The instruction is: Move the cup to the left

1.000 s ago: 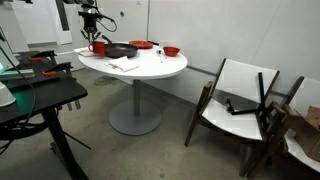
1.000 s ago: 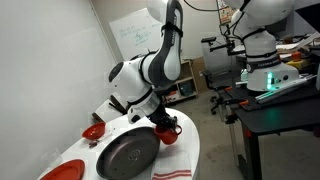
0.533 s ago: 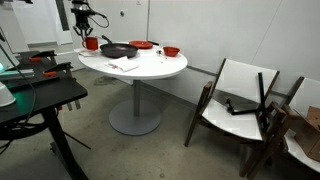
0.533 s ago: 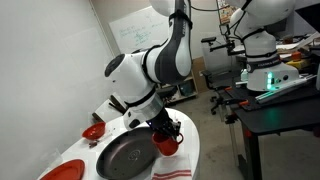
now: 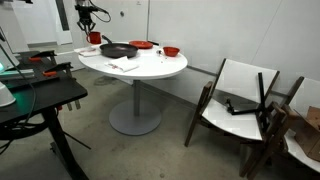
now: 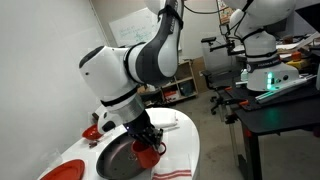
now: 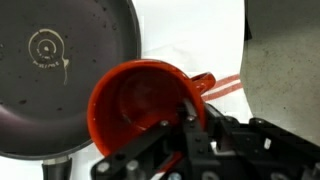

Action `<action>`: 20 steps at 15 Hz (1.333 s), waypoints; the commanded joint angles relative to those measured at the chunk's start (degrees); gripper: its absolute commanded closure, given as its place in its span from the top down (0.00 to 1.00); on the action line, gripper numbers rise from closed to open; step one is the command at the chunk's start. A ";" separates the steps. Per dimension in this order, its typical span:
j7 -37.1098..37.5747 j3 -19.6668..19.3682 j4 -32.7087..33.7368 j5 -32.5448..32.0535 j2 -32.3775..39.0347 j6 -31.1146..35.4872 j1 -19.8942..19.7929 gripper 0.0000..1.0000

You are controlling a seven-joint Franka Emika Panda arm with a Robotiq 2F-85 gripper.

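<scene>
The pan's edge has the cup upright (image 6: pixel 147 156) above it, so my gripper goes on past the pan before it lets go of the cup on the open table (image 7: pixel 88 161) beside the pan handle.
The cup is a small red mug with a side handle. In the wrist view the cup (image 7: pixel 140 105) fills the middle, held by its rim. My gripper (image 7: pixel 180 125) is shut on the cup's rim, one finger inside and one outside. The cup hangs above the edge of the black pan (image 7: pixel 60 70) and the white table (image 7: pixel 200 40). In an exterior view the cup (image 6: pixel 148 154) is lifted over the pan (image 6: pixel 120 160), under my gripper (image 6: pixel 146 143). In an exterior view the cup (image 5: pixel 94 37) hangs above the table's far left end.
A red plate and a red bowl sit at the back of the round white table (image 5: pixel 150 68). A red bowl (image 6: pixel 92 131) lies beside the pan. A red-striped cloth (image 6: pixel 172 174) lies near the edge. Chairs (image 5: pixel 240 100) stand nearby.
My gripper has carried the cup upward and sideways, from beside the pan to above the pan's edge. The arm has swung across with it.
</scene>
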 commanded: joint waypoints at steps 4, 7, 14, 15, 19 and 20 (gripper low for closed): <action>-5.20 -0.19 15.28 1.11 9.68 -3.88 1.81 0.03; -7.06 -0.17 20.81 1.35 13.50 -5.91 2.63 0.03; -10.57 -0.48 32.62 1.56 20.77 -11.96 5.18 0.03; -11.11 -0.51 33.95 1.67 21.92 -12.51 5.36 0.03; -12.75 -0.56 38.28 2.07 25.68 -14.17 6.00 0.03; -13.19 -0.61 39.35 2.20 26.50 -14.58 6.18 0.03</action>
